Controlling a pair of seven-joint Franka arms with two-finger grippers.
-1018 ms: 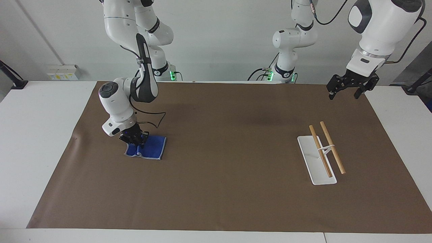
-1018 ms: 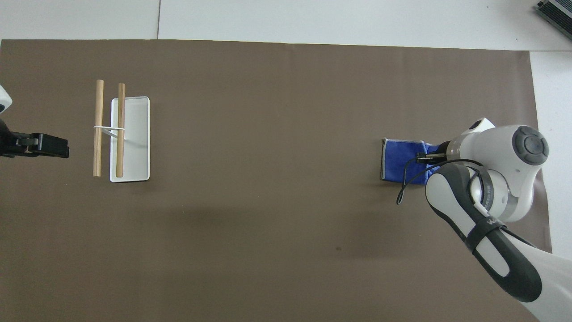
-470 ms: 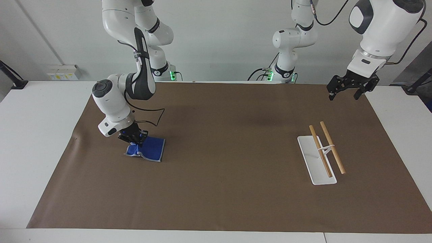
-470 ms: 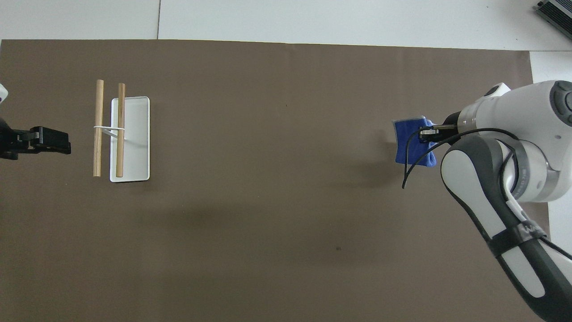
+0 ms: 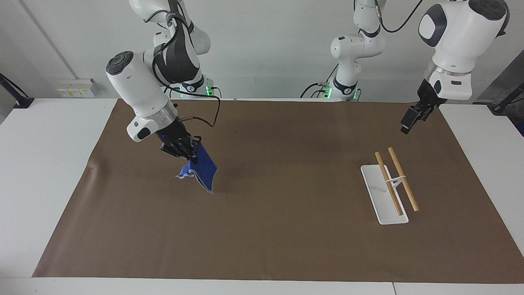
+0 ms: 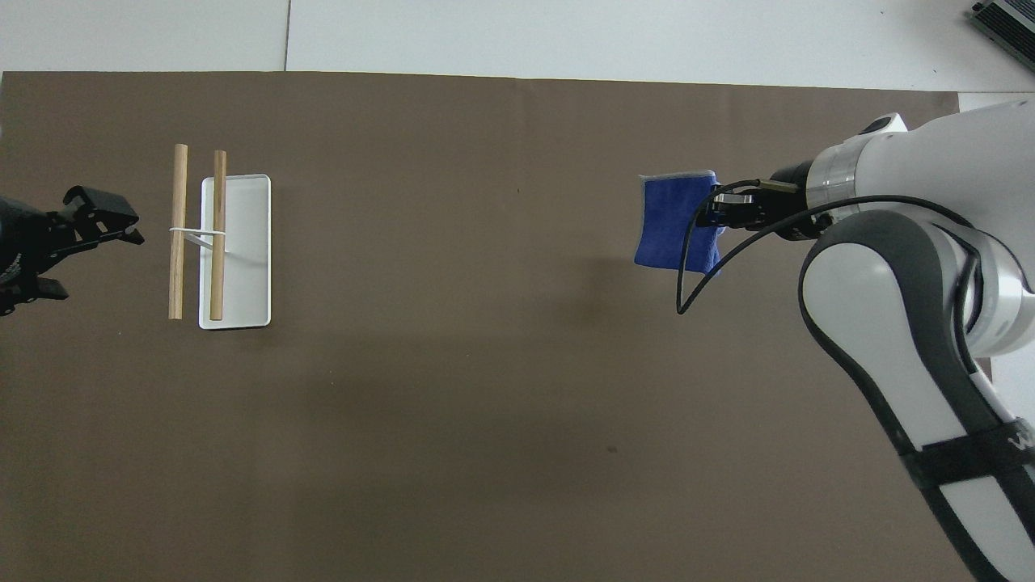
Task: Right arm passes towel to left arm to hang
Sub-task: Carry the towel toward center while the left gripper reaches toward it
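The blue towel's loose edge (image 6: 644,221) reaches past my right gripper toward my open left gripper, so my left gripper should keep approaching until its fingers straddle that edge (image 5: 213,172).
The blue towel (image 5: 201,170) hangs in the air from my right gripper (image 5: 189,156), which is shut on its upper edge, over the brown mat toward the right arm's end. It also shows in the overhead view (image 6: 676,223), with the right gripper (image 6: 713,212) at its edge. My left gripper (image 5: 410,120) hangs in the air over the mat's edge at the left arm's end, beside the rack; it shows in the overhead view (image 6: 97,218) too. The rack (image 5: 389,186) has a white base and two wooden bars.
A brown mat (image 5: 278,229) covers most of the white table. The rack (image 6: 218,236) stands toward the left arm's end. A black cable (image 6: 687,267) loops from the right wrist beside the towel.
My right gripper has lifted the towel off the mat and carried it toward the table's middle. My left gripper has turned at the wrist and dropped slightly.
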